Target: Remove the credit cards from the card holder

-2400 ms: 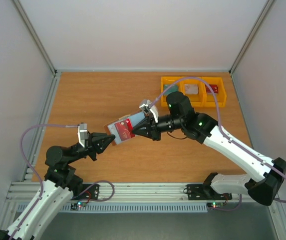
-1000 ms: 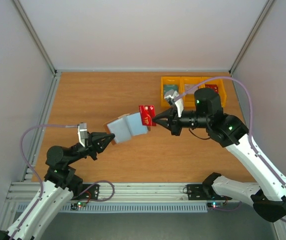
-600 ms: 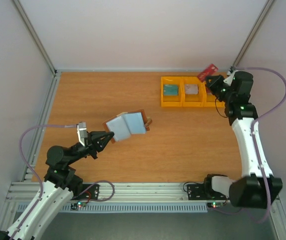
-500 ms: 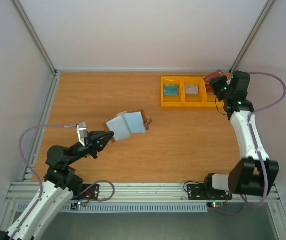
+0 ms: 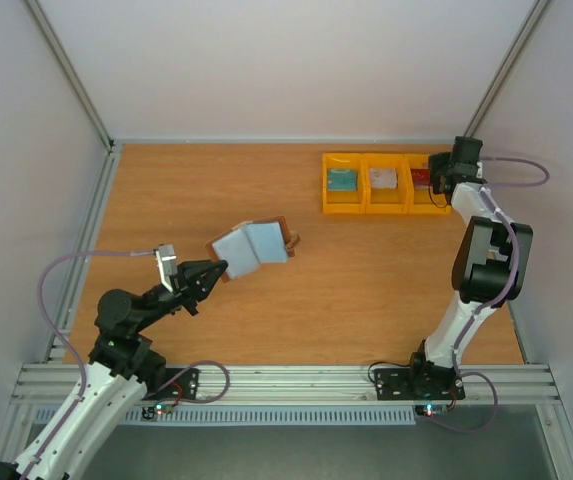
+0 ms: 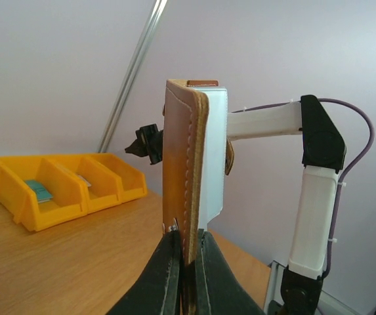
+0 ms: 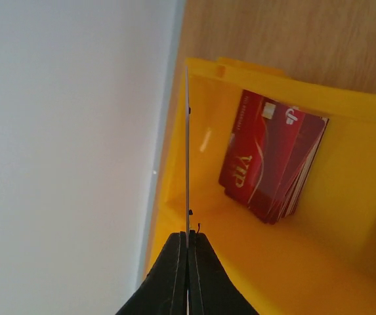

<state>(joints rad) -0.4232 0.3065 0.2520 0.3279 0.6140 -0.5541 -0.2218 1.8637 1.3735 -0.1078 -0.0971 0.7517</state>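
I can see the thin credit card [image 7: 188, 151] over the open yellow bin, so my right gripper should carry on going toward the red credit cards inside [image 7: 270, 157] and let go there.
The card holder [image 5: 254, 245], brown leather with blue-grey lining, hangs open above the table. My left gripper [image 5: 218, 268] is shut on its lower edge. In the left wrist view the card holder [image 6: 184, 170] stands upright, edge-on, pinched in the left gripper [image 6: 186, 237]. My right gripper [image 5: 434, 182] is at the rightmost yellow bin, shut on a thin credit card [image 7: 187, 164] seen edge-on. Its fingertips [image 7: 188, 235] hold that card over a stack of red credit cards [image 7: 273, 164] lying in the bin.
Three joined yellow bins [image 5: 366, 208] stand at the back right. The left one holds a teal card [image 5: 341, 180], the middle one a whitish card [image 5: 383, 178]. The cage's wall and post rise close behind the bins. The right arm [image 6: 312, 197] stands upright near the right wall.
The right gripper pulled a red card from the card holder and swung it right and back to the rightmost bin. The left gripper kept the holder almost still.
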